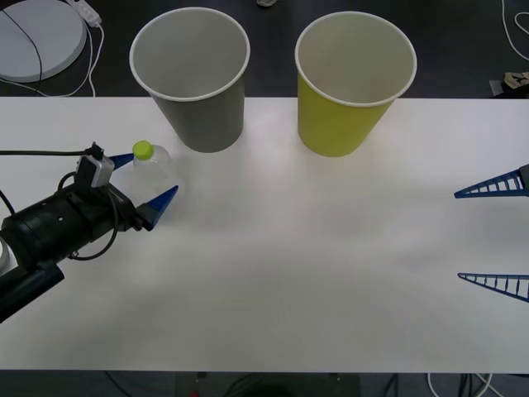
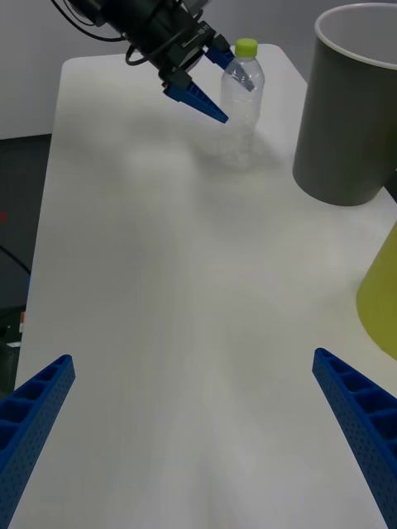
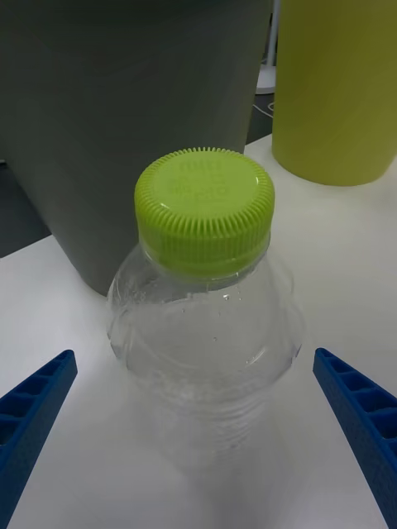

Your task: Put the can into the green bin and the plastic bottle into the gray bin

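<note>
The plastic bottle (image 1: 154, 167) is narrower than the gray bin's opening (image 1: 190, 53), so I expect the bottle to fall below the gray bin's rim and lean inside when the robot lets go of it.
The clear plastic bottle (image 1: 153, 165) (image 2: 240, 103) (image 3: 207, 331) with a lime-green cap stands upright on the white table at the left. My left gripper (image 1: 147, 179) (image 2: 211, 81) is open, one blue finger on each side of the bottle, neither touching it. Just behind the bottle stands the gray bin (image 1: 194, 74) (image 2: 351, 107) (image 3: 124, 124), upright. To its right is the green bin (image 1: 351, 78) (image 2: 382, 293) (image 3: 339, 91), also upright. My right gripper (image 1: 496, 236) (image 2: 194, 430) waits open at the table's right edge. The can is out of view.
The white table (image 1: 289, 273) has open surface across its middle and front. A white round device with cables (image 1: 37, 37) lies on the dark floor beyond the table's far left corner.
</note>
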Robot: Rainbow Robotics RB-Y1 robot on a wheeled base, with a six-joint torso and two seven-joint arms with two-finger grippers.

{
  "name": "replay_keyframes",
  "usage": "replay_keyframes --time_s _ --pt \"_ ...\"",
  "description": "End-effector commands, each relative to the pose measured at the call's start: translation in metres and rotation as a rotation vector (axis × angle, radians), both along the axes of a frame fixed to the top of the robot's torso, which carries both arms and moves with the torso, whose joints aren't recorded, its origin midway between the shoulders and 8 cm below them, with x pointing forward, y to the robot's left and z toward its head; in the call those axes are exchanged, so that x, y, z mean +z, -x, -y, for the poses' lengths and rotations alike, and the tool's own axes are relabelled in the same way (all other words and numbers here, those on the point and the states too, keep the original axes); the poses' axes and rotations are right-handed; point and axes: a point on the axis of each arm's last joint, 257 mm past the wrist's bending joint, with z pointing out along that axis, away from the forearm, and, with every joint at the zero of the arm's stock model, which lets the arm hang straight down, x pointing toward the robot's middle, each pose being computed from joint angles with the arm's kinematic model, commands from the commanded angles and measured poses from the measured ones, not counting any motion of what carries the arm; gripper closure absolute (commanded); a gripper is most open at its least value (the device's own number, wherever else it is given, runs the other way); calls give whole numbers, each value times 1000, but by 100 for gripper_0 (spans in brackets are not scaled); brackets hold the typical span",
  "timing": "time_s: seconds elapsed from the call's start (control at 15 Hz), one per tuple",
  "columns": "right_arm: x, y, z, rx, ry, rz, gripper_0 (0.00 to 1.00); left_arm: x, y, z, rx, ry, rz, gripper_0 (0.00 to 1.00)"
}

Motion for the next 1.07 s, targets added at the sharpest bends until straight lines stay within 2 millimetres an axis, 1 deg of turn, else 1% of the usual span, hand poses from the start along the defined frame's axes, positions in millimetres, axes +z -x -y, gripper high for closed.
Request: replay_keyframes --time_s 0.07,0.47,1.07 --pt "0 0 0 0 0 0 0 1 -4 3 -2 4 1 0" --pt "0 0 0 0 0 0 0 3 -10 14 -4 14 16 0" --pt "0 0 0 0 0 0 0 7 -17 24 -9 14 31 0"
